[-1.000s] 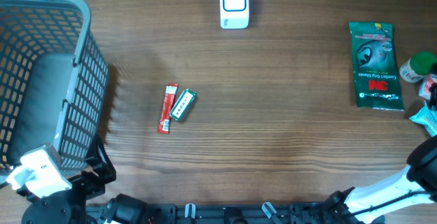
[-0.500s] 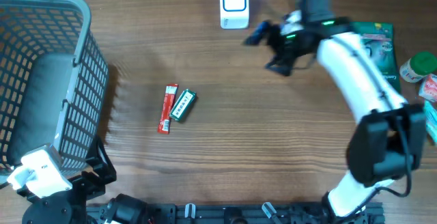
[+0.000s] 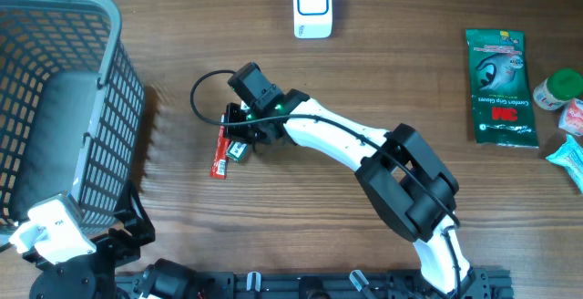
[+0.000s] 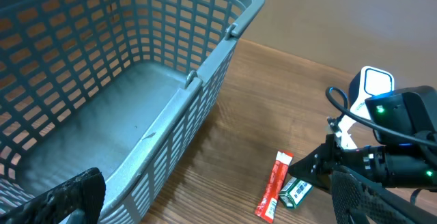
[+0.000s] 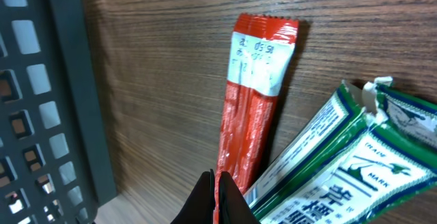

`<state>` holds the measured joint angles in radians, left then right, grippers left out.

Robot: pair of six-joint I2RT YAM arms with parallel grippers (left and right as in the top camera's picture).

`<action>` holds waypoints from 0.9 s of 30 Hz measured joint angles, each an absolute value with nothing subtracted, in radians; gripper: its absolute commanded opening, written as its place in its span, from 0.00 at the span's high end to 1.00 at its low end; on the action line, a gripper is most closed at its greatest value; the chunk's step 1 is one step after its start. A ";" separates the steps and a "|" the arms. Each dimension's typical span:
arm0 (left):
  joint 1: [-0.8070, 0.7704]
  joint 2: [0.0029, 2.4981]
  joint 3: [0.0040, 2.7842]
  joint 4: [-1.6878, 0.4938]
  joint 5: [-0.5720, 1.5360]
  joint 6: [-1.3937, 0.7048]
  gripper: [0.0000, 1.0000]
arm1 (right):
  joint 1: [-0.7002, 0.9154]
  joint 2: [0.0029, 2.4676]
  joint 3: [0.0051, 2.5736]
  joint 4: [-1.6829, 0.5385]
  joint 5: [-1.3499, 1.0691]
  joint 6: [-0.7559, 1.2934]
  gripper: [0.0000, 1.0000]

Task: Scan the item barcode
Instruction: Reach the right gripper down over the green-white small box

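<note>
The green pack meets the red sachet [image 3: 228,154] at my right gripper's shut fingers, so next I back off, open, and turn to straddle the green pack alone [image 3: 238,150].
A thin red sachet [image 3: 219,162] [image 5: 252,108] lies on the wooden table beside a small green-and-white pack [image 3: 240,150] [image 5: 341,162]. My right gripper [image 3: 239,139] [image 5: 215,183] is down over them, its jaws shut on nothing, and the sachet shows beyond the fingertips. The left wrist view shows the sachet [image 4: 273,186], the green pack [image 4: 295,191] and the right gripper [image 4: 321,166] over them. The white barcode scanner [image 3: 311,7] [image 4: 372,91] stands at the table's far edge. My left gripper [image 4: 215,207] is open and holds nothing, high at the near left.
A big grey-blue plastic basket [image 3: 118,62] [image 4: 205,67] fills the left side. At the right edge lie a green glove packet [image 3: 499,85], a green-capped bottle [image 3: 557,87] and a light blue packet [image 3: 569,158].
My right arm swung in from the right, passed near the scanner with its jaws open, then came down on the red sachet and shut on nothing. The left arm stayed still.
</note>
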<state>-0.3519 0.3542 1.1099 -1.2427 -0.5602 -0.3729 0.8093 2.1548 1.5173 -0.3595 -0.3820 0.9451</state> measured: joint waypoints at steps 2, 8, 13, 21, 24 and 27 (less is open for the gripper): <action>-0.352 0.354 1.110 -1.243 -0.560 -0.373 0.00 | 0.811 2.158 1.517 -0.360 -0.380 0.939 0.95; -0.352 0.354 1.110 -1.242 -0.560 -0.373 0.00 | 0.823 2.160 1.522 -0.554 -0.364 0.855 0.96; -0.352 0.354 1.110 -1.243 -0.560 -0.373 0.00 | 0.808 2.160 1.528 -0.809 -0.239 0.720 0.96; -0.352 0.354 1.110 -1.243 -0.560 -0.373 0.00 | 0.762 1.926 1.528 -0.875 -0.220 0.350 0.02; -0.352 0.354 1.110 -1.243 -0.560 -0.373 0.00 | 0.763 1.893 1.529 -0.818 -0.197 0.112 0.02; -0.352 0.354 1.110 -1.243 -0.560 -0.373 0.00 | 0.763 1.930 1.529 -0.803 -0.182 -0.150 0.07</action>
<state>-0.3519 0.3542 1.1099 -1.2427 -0.5602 -0.3725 0.7628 1.9301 1.5288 -0.8028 -0.1818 -0.1497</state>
